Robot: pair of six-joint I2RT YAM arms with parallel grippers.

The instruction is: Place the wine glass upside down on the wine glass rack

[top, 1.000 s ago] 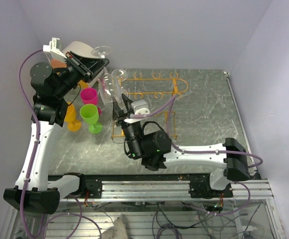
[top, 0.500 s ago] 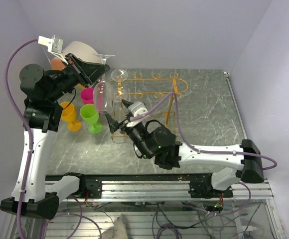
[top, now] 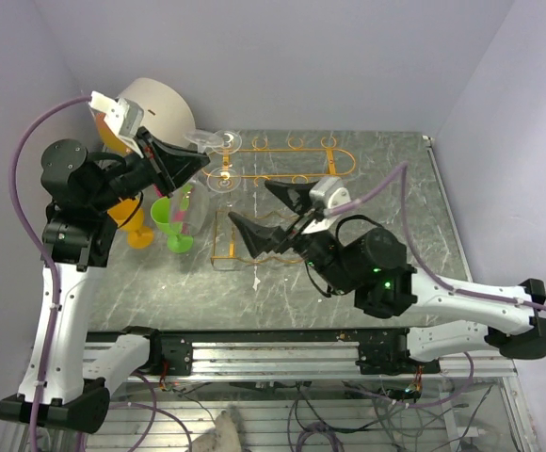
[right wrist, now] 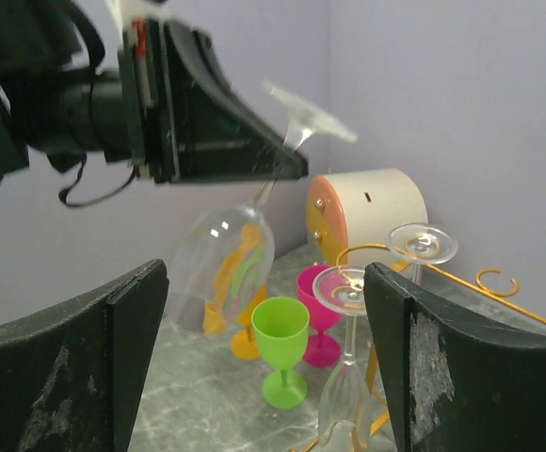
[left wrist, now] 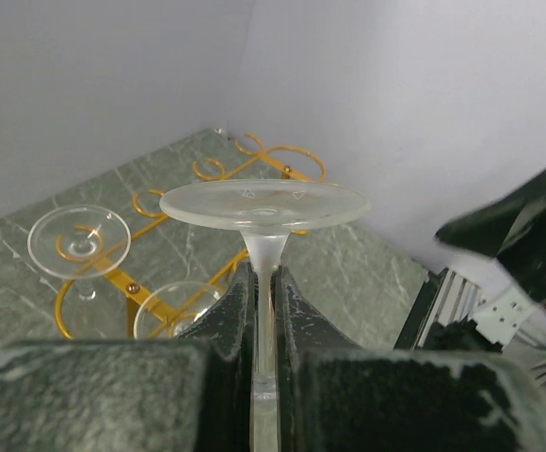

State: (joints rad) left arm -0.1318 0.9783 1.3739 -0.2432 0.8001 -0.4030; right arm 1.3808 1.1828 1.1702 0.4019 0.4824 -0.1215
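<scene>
Hanging glasses (top: 224, 179) block the rack's end beside the wine glass I hold. Next, my left gripper moves outward toward the back wall, then comes around the front to a free hook (top: 260, 178).
A clear wine glass (top: 190, 209) hangs upside down, a little tilted, with its foot (left wrist: 264, 204) up. My left gripper (top: 193, 162) is shut on its stem (left wrist: 264, 282). The bowl (right wrist: 221, 264) is in the air left of the gold wire wine glass rack (top: 292, 160), above the coloured cups. Two other clear glasses (left wrist: 78, 242) (left wrist: 174, 306) hang upside down at the rack's left end. My right gripper (top: 250, 203) stands wide open beside the rack, facing the held glass, with nothing between its fingers (right wrist: 113, 348).
A green cup (top: 171, 221), a pink cup (right wrist: 315, 292) and an orange cup (top: 136, 226) stand on the marble table left of the rack. A beige drum-shaped box (top: 155, 104) with an orange face sits at the back left corner by the wall.
The right gripper has opened wide and drawn back to the right, away from the glass's bowl. The left gripper has kept the stem and swung the glass a little left and lower.
</scene>
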